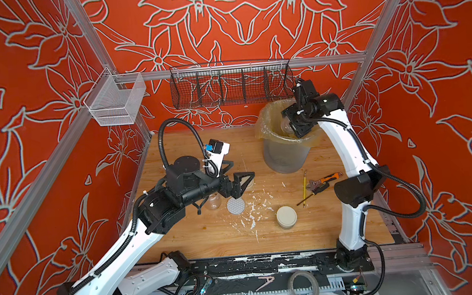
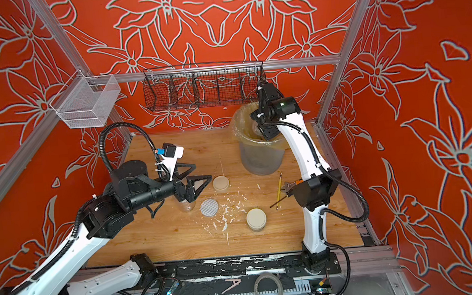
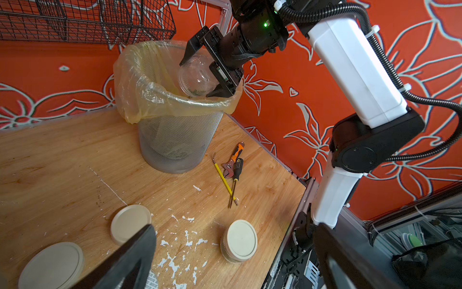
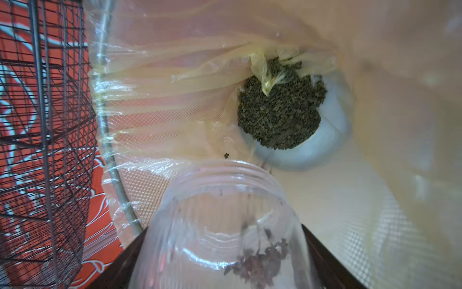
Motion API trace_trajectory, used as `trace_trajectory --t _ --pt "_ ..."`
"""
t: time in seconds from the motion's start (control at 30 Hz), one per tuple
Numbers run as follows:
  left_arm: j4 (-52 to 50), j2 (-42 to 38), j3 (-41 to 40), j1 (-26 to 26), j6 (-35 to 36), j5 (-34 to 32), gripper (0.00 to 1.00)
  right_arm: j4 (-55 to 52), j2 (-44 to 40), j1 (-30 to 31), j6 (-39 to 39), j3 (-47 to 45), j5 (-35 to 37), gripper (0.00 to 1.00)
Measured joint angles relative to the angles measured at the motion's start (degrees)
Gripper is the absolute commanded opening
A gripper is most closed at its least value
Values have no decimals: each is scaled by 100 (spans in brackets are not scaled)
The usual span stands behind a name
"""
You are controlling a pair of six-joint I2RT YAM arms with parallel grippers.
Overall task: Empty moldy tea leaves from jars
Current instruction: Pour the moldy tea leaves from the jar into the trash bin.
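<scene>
Tea leaves are sticking to the inside of the tipped jar (image 4: pixel 260 267), so my right gripper should roll the jar to and fro over the bin (image 1: pixel 274 120) before it lifts the jar out.
My right gripper (image 1: pixel 293 123) (image 3: pixel 200 72) is shut on a clear lidless jar (image 4: pixel 225 225), tipped mouth-down inside the bin (image 1: pixel 284 156). A few tea leaves (image 4: pixel 260 260) cling inside the jar, and a dark pile of tea leaves (image 4: pixel 280 112) lies at the bin's bottom. My left gripper (image 1: pixel 235 172) (image 3: pixel 235 227) hangs open over the table with nothing between its fingers. Beneath it stands an open empty jar (image 1: pixel 213 203) beside a dotted white lid (image 1: pixel 236 205). One squat lidded jar (image 1: pixel 286 217) (image 3: pixel 240 240) stands nearer the front, and a loose beige lid lies (image 2: pixel 221 183) by the left fingers.
The grey mesh bin (image 3: pixel 175 140) has a yellowish liner. A wrench, screwdriver and pencil (image 1: pixel 304 183) lie to its right. White flakes (image 1: pixel 251 210) litter the table's middle. A black wire basket (image 1: pixel 233 86) and a white mesh basket (image 1: pixel 116 101) hang on the frame.
</scene>
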Motion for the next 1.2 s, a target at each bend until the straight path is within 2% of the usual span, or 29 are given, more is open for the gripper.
trace_trajectory --t 0.33,0.47,0.6,0.7,0.87,1.03,1.2 --pt "4 2 0 0 -46 -2 97 780 -680 -238 1051 -979 -634 0" --pt "17 2 -2 0 -52 -2 97 1228 -721 -289 890 -1252 -579 0" --pt "68 -7 -39 0 -68 -7 97 973 -149 -297 -461 -31 -317 0" --pt "85 -11 -105 0 -68 -20 97 938 133 -297 -1941 715 -251 0" --pt "122 39 -118 -2 -66 -15 97 682 188 -247 -4341 931 -149 0" --pt "164 149 -116 -2 -66 4 97 -26 651 -179 -6190 1521 22 0" --pt "144 179 -79 -2 -63 15 97 -570 1084 227 -7746 1821 981 0"
